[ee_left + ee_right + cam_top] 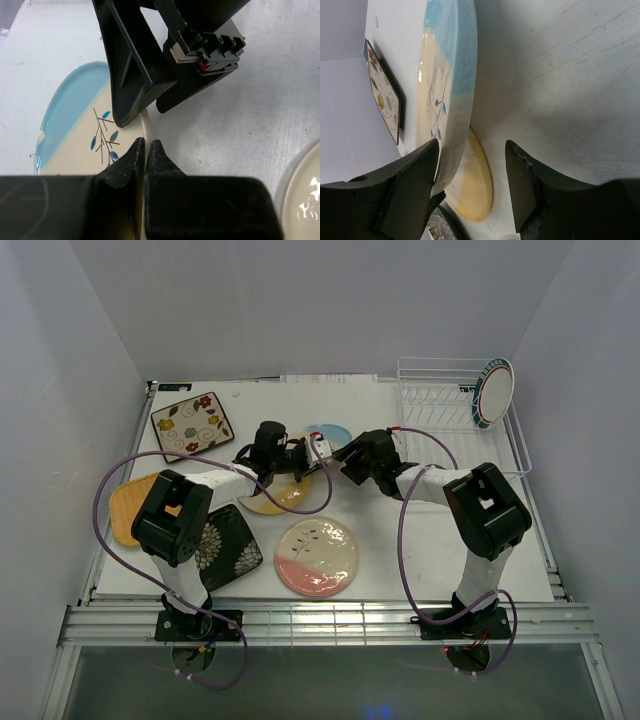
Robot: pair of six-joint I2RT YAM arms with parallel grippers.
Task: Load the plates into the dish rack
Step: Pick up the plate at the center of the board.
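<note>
The blue-half plate (pixel 328 432) is in my left gripper, far from the dish rack, so next my right gripper closes on the plate's edge (pixel 454 150) before my left gripper lets go.
The cream plate with a blue half (pixel 332 432) is tilted up off the table at mid-table. My left gripper (pixel 310 453) is shut on its rim; in the left wrist view (pixel 147 142) a thin cream strip of the plate (pixel 75 115) shows between the jaws. My right gripper (pixel 342 464) is open and straddles the same plate's edge (pixel 447 60), one finger (pixel 415 175) at its face and the other apart from it. The yellow-half plate (pixel 272 498) lies flat under it (pixel 477 190). The dish rack (pixel 440 405) at the back right holds the teal-rimmed plate (pixel 493 392) upright.
The flowered cream square plate (pixel 192 425) lies at the back left. The orange-yellow square plate (pixel 128 510) and the black floral plate (pixel 230 545) lie at the front left. The pink-half plate (pixel 317 555) lies at the front middle. Walls close in on both sides.
</note>
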